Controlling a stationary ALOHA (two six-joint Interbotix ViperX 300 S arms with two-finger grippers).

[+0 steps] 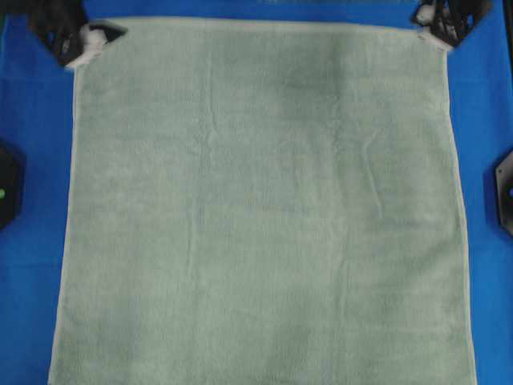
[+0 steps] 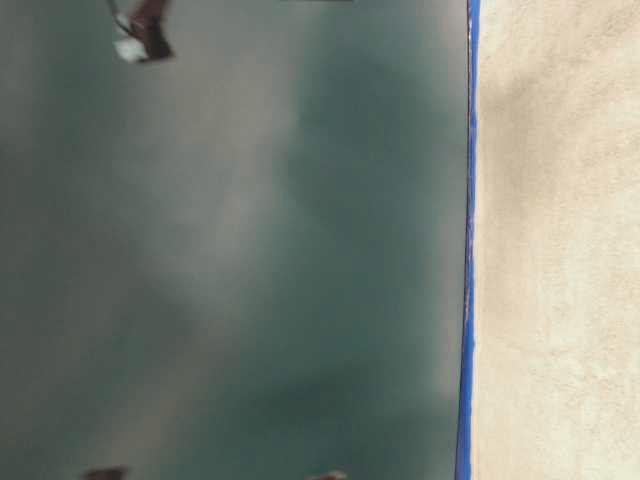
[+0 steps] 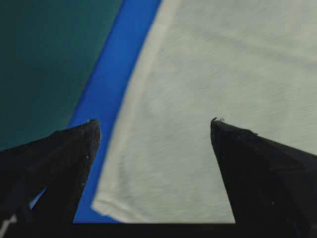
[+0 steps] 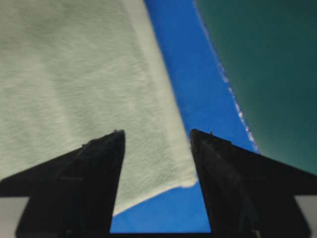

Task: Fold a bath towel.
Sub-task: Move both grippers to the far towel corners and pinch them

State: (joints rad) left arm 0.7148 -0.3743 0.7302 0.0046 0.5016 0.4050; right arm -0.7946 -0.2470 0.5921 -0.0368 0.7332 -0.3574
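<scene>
The bath towel's far corner (image 3: 104,202) is flat between the open fingers of my left gripper. I should keep moving down until my fingers are on both sides of the lighter hem (image 3: 119,134), and then close them.
The bath towel (image 1: 264,208), pale sage green with thin lighter hems, lies spread flat over most of the blue table. My left gripper (image 1: 90,38) stands at its far left corner. In the left wrist view that gripper (image 3: 154,121) is open, and the towel (image 3: 208,74) lies flat on the table between its black fingers, its corner near the frame's lower edge. My right gripper (image 1: 437,28) is at the far right corner. In the right wrist view it (image 4: 157,131) is open too, with the towel (image 4: 74,74) corner lying loose between the fingers.
The blue table cover (image 1: 32,120) shows as narrow strips left, right and beyond the towel. Black arm bases sit at the left edge (image 1: 8,184) and right edge (image 1: 503,192). Dark green floor (image 4: 267,59) lies past the table's edge. The table-level view is sharp along the blue table edge.
</scene>
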